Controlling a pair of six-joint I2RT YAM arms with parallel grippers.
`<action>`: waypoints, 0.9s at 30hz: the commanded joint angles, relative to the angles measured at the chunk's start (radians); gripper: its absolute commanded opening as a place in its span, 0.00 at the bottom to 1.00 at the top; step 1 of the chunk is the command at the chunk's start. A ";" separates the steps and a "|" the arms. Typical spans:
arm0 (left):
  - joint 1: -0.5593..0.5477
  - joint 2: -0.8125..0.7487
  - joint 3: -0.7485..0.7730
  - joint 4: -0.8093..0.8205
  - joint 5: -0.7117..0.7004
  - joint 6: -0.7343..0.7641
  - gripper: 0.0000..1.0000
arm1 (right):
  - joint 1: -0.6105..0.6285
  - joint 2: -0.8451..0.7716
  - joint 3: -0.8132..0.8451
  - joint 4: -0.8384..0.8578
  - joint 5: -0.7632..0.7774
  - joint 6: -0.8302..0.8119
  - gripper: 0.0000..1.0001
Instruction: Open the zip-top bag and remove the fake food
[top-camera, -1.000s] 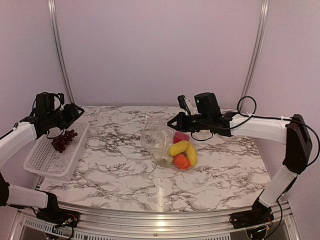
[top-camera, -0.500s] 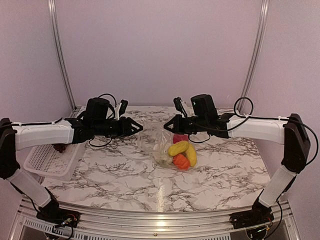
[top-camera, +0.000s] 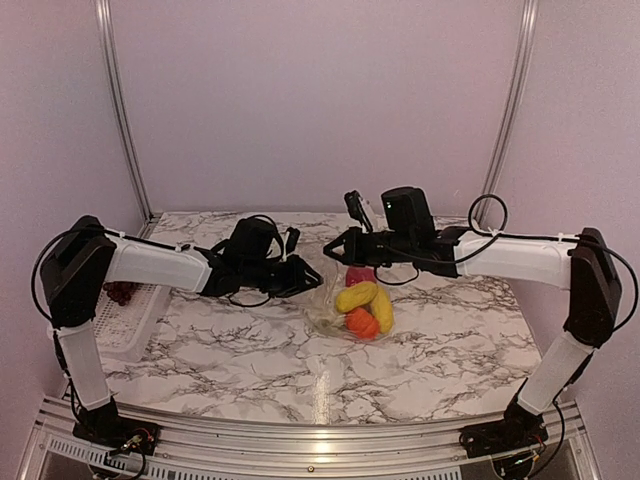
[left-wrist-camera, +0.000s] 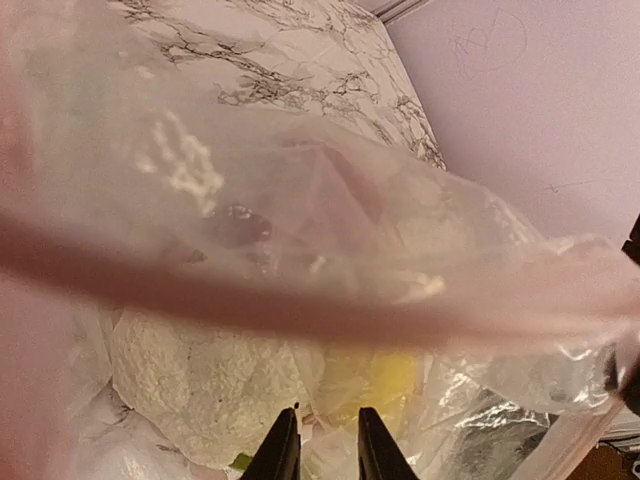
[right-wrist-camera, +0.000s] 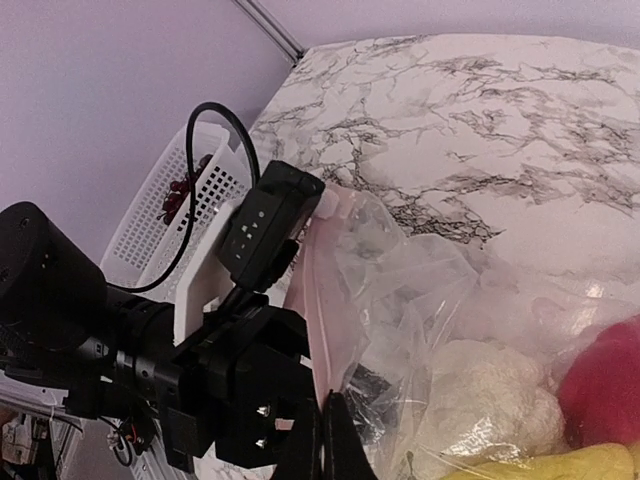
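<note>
The bag's end (top-camera: 391, 312) by the yellow pieces lies loose, so my right gripper should leave the bag's zip edge and steady that loose end (top-camera: 389, 294) before my left gripper reaches deeper.
The clear zip-top bag (top-camera: 324, 300) lies mid-table with its mouth raised. Inside it are yellow pieces (top-camera: 360, 296), an orange-red fruit (top-camera: 362, 322) and a pink-red piece (top-camera: 360, 274). My right gripper (top-camera: 333, 248) is shut on the bag's pink zip edge (right-wrist-camera: 335, 300), with its fingertips pinched together (right-wrist-camera: 324, 402). My left gripper (top-camera: 310, 277) is at the bag's mouth with its jaws slightly apart (left-wrist-camera: 329, 415). Just ahead of it are the white cauliflower (left-wrist-camera: 195, 375) and a yellow piece (left-wrist-camera: 380, 380). The zip strip blurs across that view. Dark purple grapes (top-camera: 118, 293) lie in the basket.
A white lattice basket (top-camera: 135, 315) stands at the table's left edge, also seen in the right wrist view (right-wrist-camera: 165, 225). The left arm stretches from there across to the bag. The marble table (top-camera: 440, 350) reaches to the metal front rail.
My left arm has swung from over the basket across to the bag's mouth. The right gripper has kept its hold on the bag's edge and shifted slightly left.
</note>
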 joint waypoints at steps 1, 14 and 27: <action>-0.002 0.056 -0.001 0.042 -0.043 -0.057 0.20 | 0.009 -0.048 0.028 0.039 0.004 -0.003 0.00; 0.000 0.116 0.021 -0.107 -0.100 -0.022 0.49 | 0.000 -0.055 0.028 0.053 -0.062 -0.019 0.06; 0.001 0.147 0.056 -0.112 -0.044 0.008 0.61 | -0.195 -0.173 -0.129 -0.198 0.064 -0.013 0.44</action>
